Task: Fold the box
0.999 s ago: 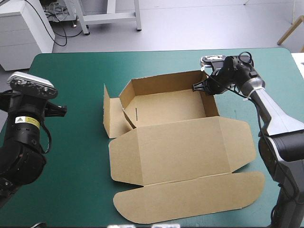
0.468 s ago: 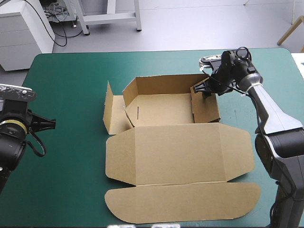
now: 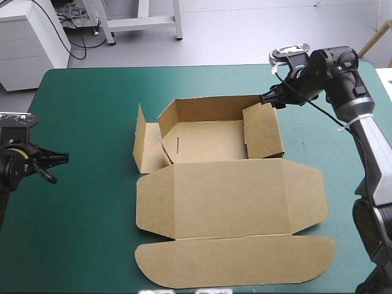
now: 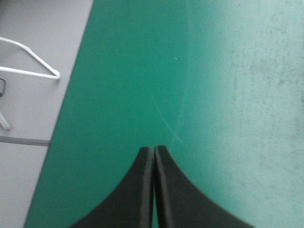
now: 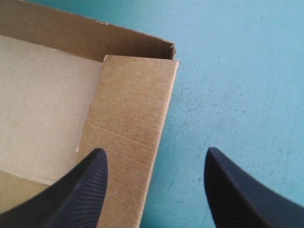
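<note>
The inward-leaning panel (image 3: 262,131) is hanging from the box's creased outer edge (image 3: 278,129), so I expect the panel to fold down against the side of the box when I press the two together.
The brown box (image 3: 211,138) lies mid-table as an open tray. Its back wall (image 3: 208,105) stands raised, the right wall (image 3: 264,131) leans inward, and the left flap (image 3: 141,147) stands loose. The lid (image 3: 226,196) lies flat toward the near edge, ending in a rounded flap (image 3: 239,263). My right gripper (image 3: 269,100) hovers open at the tray's far right corner. In the right wrist view that gripper (image 5: 156,151) straddles the outer edge of the right wall (image 5: 128,109) without touching it. My left gripper (image 3: 56,160) is shut and holds nothing, far left of the box (image 4: 153,149).
A broad strip of teal-green cover (image 3: 92,122) separates the left gripper from the box. To the left of the left gripper, the table's left edge (image 4: 66,95) runs with grey floor beyond it. The rounded flap reaches almost to the table's near edge.
The right gripper opened, let go of the right wall and drew back toward the far right corner. That wall now leans inward. The left arm withdrew to the table's left edge.
</note>
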